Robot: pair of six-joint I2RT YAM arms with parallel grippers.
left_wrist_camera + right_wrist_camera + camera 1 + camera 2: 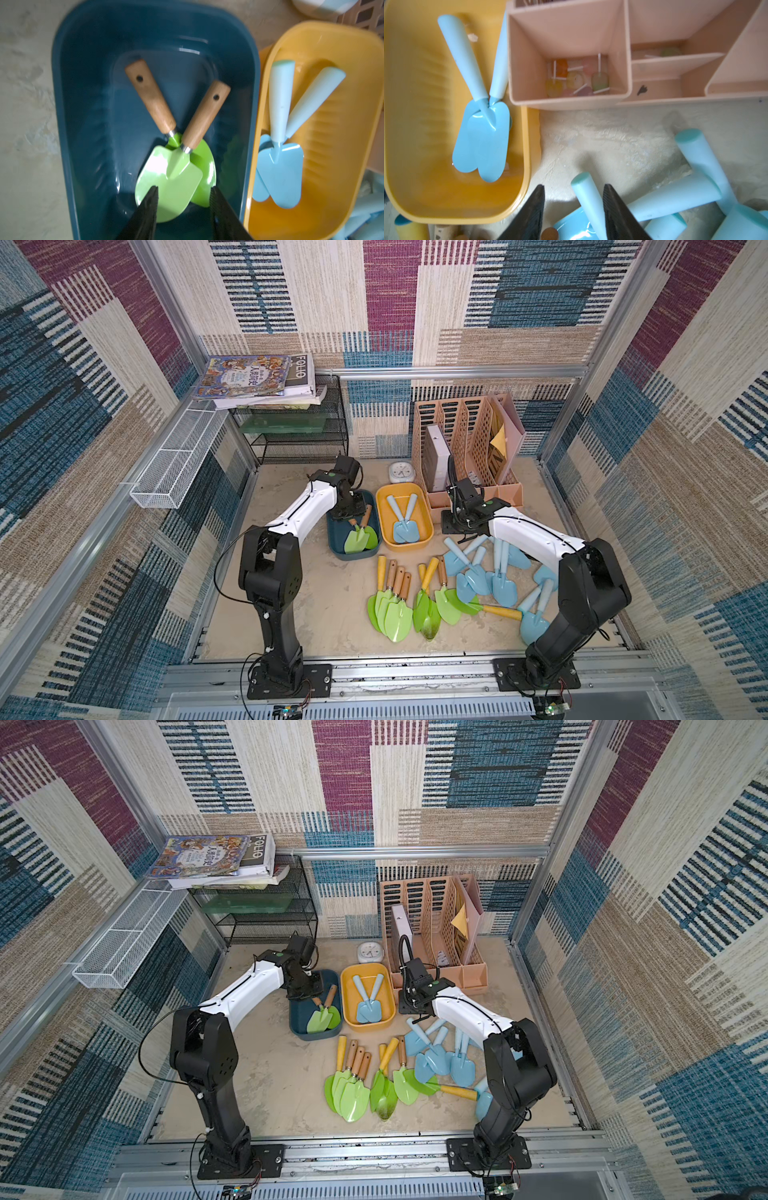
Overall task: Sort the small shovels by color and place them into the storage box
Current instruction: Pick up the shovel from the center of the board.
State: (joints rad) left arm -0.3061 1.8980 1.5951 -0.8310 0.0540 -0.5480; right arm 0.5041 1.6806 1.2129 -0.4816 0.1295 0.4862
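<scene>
The blue shovel's blade lies uncovered, so my right gripper keeps moving toward the blue shovel's handle pointing at the pink organizer until its fingers are on both sides of that handle.
Two green-bladed shovels with brown wooden handles lie crossed in the dark blue storage box. My left gripper hangs open just above their blades, holding nothing; it also shows in a top view. Two pale blue shovels lie in the yellow storage box. My right gripper is open low over the blue pile, with the pale blue handles still below its fingers, close to one of them. Several green shovels lie loose on the table in front of the boxes.
A pink file organizer stands right behind the right gripper; its front compartment holds lollipops. A white clock sits behind the yellow box. A black wire rack with books and a white mesh basket are at the back left.
</scene>
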